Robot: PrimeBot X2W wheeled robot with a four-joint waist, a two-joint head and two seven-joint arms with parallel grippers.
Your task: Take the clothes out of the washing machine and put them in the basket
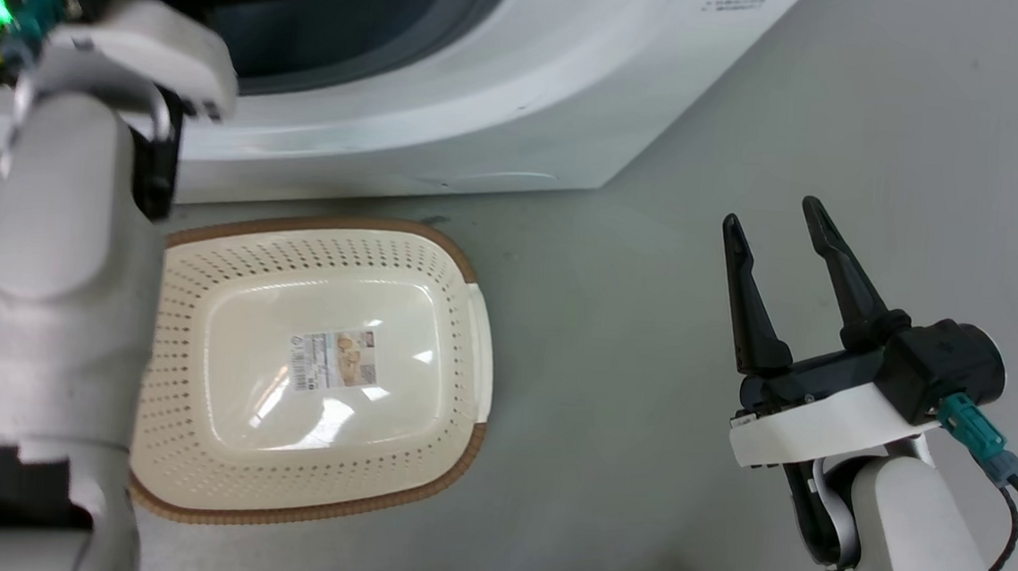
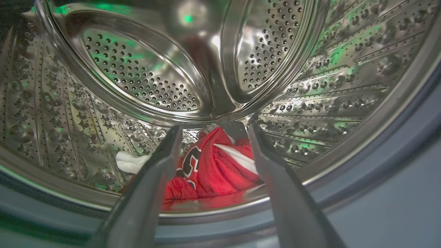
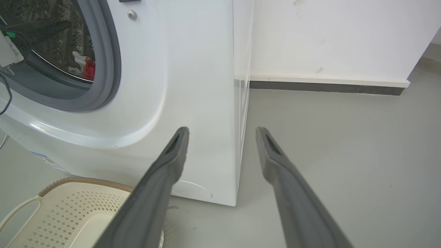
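A white end is poking out from the red clothes. I expect the whole heap will come out together when I lift it, leaving the drum empty.
Red clothes with white stripes and black lettering lie at the bottom of the steel drum of the white washing machine. My left gripper is open inside the porthole, its fingers spread either side of the clothes and short of them. A bit of red clothes shows through the grey-rimmed porthole. The cream basket sits empty on the floor in front of the machine. Over the floor to the basket's right, my right gripper hangs open and empty.
My pale left forearm covers the basket's left side. A white wall with a dark skirting runs to the right of the machine. Grey floor lies between basket and right gripper.
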